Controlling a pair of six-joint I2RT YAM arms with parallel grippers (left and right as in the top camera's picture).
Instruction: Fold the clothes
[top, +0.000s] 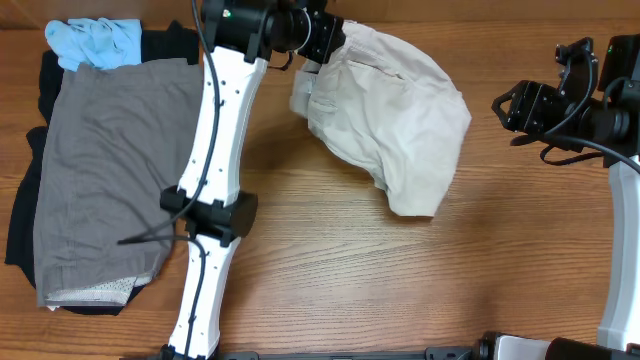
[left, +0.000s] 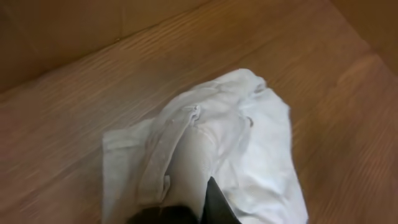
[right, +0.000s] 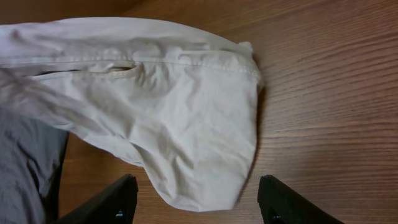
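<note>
The shirt is bunched up at my left gripper (top: 350, 52) and lies loose past it. Next, my right gripper grabs the shirt's opposite corner (top: 463, 106) and pulls it wide before folding.
The cream-beige shirt (top: 395, 115) lies crumpled on the wooden table right of centre. My left gripper (top: 322, 45) is at its upper left edge and is shut on the fabric; in the left wrist view the cloth (left: 211, 149) bunches up between the dark fingers (left: 199, 208). My right gripper (top: 515, 105) is open and empty, hovering to the right of the shirt; in the right wrist view its fingers (right: 199, 202) straddle the shirt's edge (right: 199, 143) without touching. A folded grey garment (top: 110, 170) lies on black pieces at the left, with a light-blue piece (top: 95, 42) behind.
The left arm's white links (top: 215, 180) cross the table between the grey stack and the shirt. A black garment (top: 25, 220) sticks out beneath the grey one. Bare wood (top: 400, 280) lies in front of the shirt.
</note>
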